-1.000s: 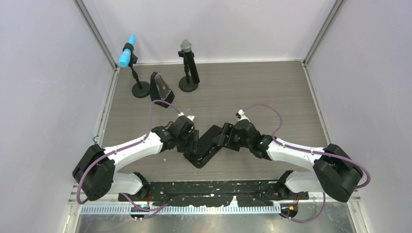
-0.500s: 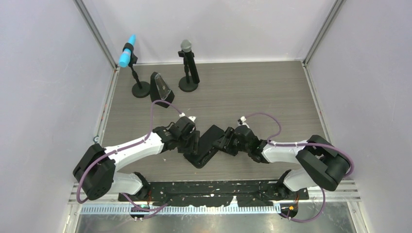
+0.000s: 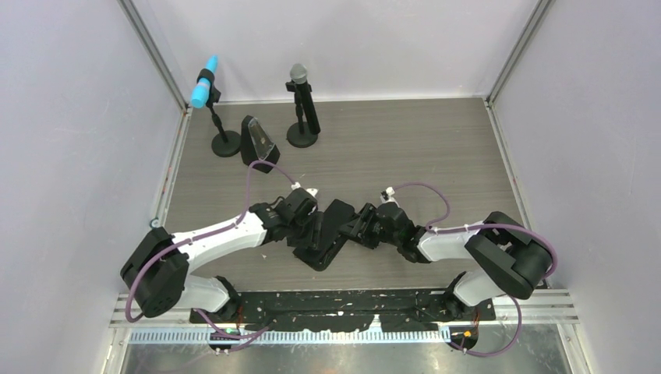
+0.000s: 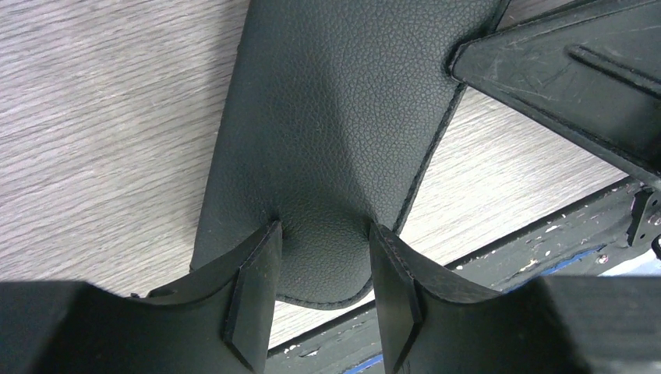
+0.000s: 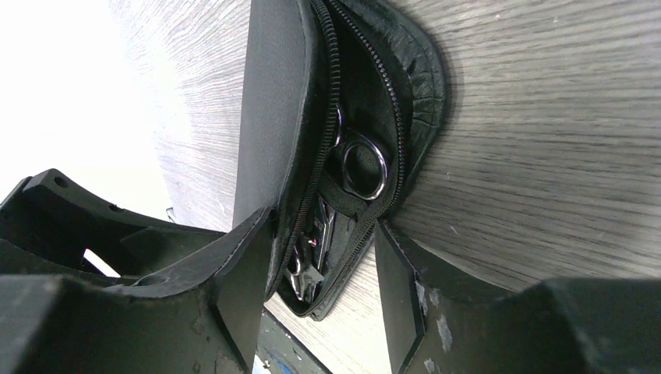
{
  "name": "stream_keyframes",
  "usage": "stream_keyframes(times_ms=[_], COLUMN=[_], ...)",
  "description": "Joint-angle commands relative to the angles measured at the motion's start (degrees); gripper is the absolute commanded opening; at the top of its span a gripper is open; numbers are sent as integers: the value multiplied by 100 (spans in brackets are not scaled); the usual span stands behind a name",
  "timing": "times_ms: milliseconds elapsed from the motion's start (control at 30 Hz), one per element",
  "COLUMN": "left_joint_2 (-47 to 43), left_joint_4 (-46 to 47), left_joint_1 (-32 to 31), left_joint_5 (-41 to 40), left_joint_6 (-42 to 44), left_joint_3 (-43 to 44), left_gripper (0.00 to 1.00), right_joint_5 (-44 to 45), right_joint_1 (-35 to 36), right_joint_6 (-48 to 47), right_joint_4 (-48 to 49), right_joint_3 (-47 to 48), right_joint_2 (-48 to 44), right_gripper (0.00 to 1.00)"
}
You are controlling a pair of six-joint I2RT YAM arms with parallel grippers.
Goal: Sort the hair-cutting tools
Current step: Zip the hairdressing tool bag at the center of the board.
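Note:
Next, I pinch the pouch's near corner with my left gripper to steady it, since that gripper only grips the bulging leather of the pouch's rounded near end while the zipper gapes.
A black zippered pouch lies mid-table, near the front edge. My left gripper is shut on the pouch's rounded near end, with the leather bulging between its fingers. My right gripper straddles the unzipped edge of the pouch. One finger presses the top flap and the other touches the lower zipper edge. Inside the opening I see a silver scissors ring handle and more shiny metal deeper in. Any comb or hair clips are hidden. In the top view the left gripper and the right gripper meet at the pouch.
Two microphones on round black bases stand at the back left, one blue-tipped and one grey-headed. A black wedge-shaped holder sits between them. A black rail runs along the near table edge. Walls close off both sides and the back.
The right arm has lowered its gripper onto the pouch's open edge, and its jaws have narrowed around it. The left gripper has kept its hold.

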Motion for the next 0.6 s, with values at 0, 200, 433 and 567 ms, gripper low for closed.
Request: stream_keyframes(times_ms=[0, 200, 433, 567], left_joint_2=[205, 324, 362, 11], left_joint_4=[271, 281, 232, -14], left_joint_1=[-151, -261, -300, -299], left_joint_5=[94, 82, 31, -397], left_joint_6=[-124, -137, -137, -195], left_joint_3=[226, 318, 374, 298], left_gripper=[47, 47, 47, 48], right_joint_5=[-229, -485, -606, -420], right_joint_1=[45, 64, 62, 62], right_joint_6=[-56, -196, -204, -143], right_joint_4=[311, 560, 743, 654], right_joint_3=[196, 341, 370, 192], right_joint_2=[97, 273, 458, 463], right_gripper=[52, 44, 38, 18])
